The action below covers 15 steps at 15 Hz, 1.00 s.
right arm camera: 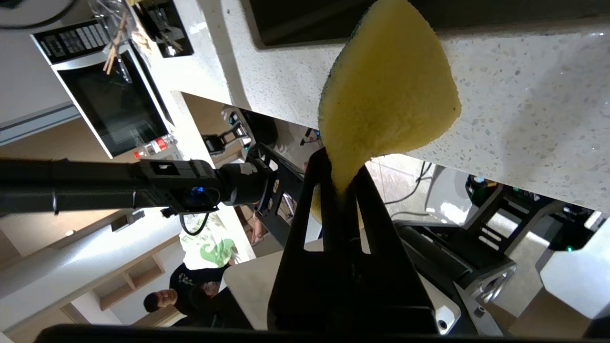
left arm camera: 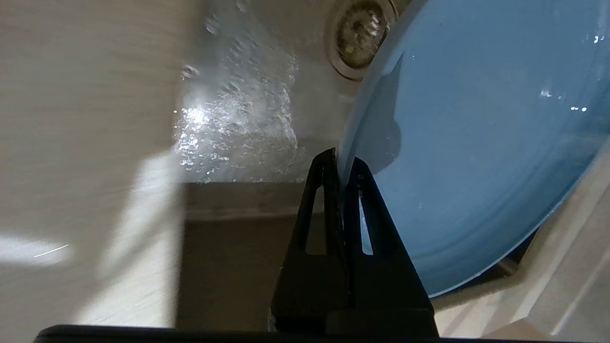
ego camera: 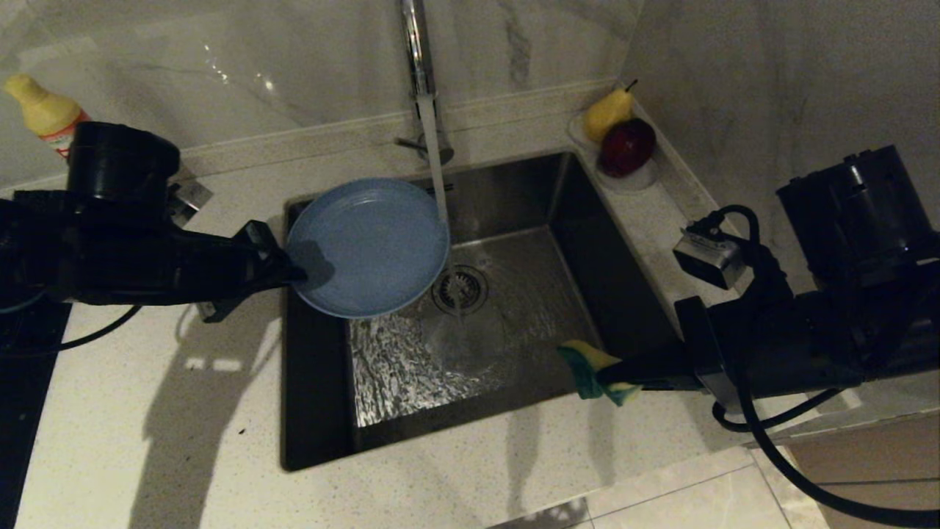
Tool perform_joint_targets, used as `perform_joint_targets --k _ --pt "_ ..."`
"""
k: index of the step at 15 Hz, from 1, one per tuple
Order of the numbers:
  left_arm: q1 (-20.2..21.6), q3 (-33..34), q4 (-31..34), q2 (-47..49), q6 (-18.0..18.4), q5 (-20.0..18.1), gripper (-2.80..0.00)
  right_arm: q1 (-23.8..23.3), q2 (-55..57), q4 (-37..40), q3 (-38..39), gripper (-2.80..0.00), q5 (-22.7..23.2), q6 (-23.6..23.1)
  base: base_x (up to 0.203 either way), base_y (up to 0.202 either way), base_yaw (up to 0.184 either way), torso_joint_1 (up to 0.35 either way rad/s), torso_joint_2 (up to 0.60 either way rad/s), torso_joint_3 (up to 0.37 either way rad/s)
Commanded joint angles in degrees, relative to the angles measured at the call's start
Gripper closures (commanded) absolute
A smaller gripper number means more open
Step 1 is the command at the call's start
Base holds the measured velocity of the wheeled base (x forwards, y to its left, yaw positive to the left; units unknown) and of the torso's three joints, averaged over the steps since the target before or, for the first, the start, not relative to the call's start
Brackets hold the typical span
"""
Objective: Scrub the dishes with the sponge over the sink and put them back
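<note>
I can see water fall just past the slate-blue plate's edge (ego camera: 446, 238), so my left gripper should return the plate under the tap's stream (ego camera: 435, 163) before the sponge scrubs it.
My left gripper (ego camera: 297, 273) (left arm camera: 342, 164) is shut on the rim of the slate-blue plate (ego camera: 367, 247) (left arm camera: 476, 143), holding it tilted over the left part of the steel sink (ego camera: 514, 316). A stream of water from the chrome tap (ego camera: 416, 51) falls just past the plate's right edge onto the drain (ego camera: 460, 289) (left arm camera: 360, 35). My right gripper (ego camera: 609, 378) (right arm camera: 344, 174) is shut on one end of the yellow and teal sponge (ego camera: 591, 371) (right arm camera: 388, 90), held over the sink's front right corner. The bowls are out of view.
A small white dish with a yellow pear (ego camera: 608, 112) and a dark red fruit (ego camera: 628, 147) sits at the counter's back right corner. A yellow-capped bottle (ego camera: 44, 110) stands at the back left. Pale speckled counter (ego camera: 169, 411) surrounds the sink. A person (right arm camera: 164, 300) shows beyond the counter.
</note>
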Motion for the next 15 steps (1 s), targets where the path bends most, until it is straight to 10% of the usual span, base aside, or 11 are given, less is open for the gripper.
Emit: perform_joint_targets --k 1,11,15 --pt "-3.93 -0.18 -2.45 3.8 -1.42 0.54 0.0 0.03 -0.92 0.03 0.14 0.0 0.18 0.2 0.0 0.0 0.0 0.0 0.0 0.0" --pt "-12.26 -0.3 -6.52 6.44 -4.47 1.29 0.0 -0.58 -2.59 0.12 0.75 0.0 0.18 0.2 0.0 0.0 0.0 0.0 0.0 0.0" --pt "-12.23 1.55 -6.6 5.9 -4.21 9.65 0.0 -0.58 -2.86 0.03 1.7 0.0 0.18 0.2 0.0 0.0 0.0 0.0 0.0 0.0"
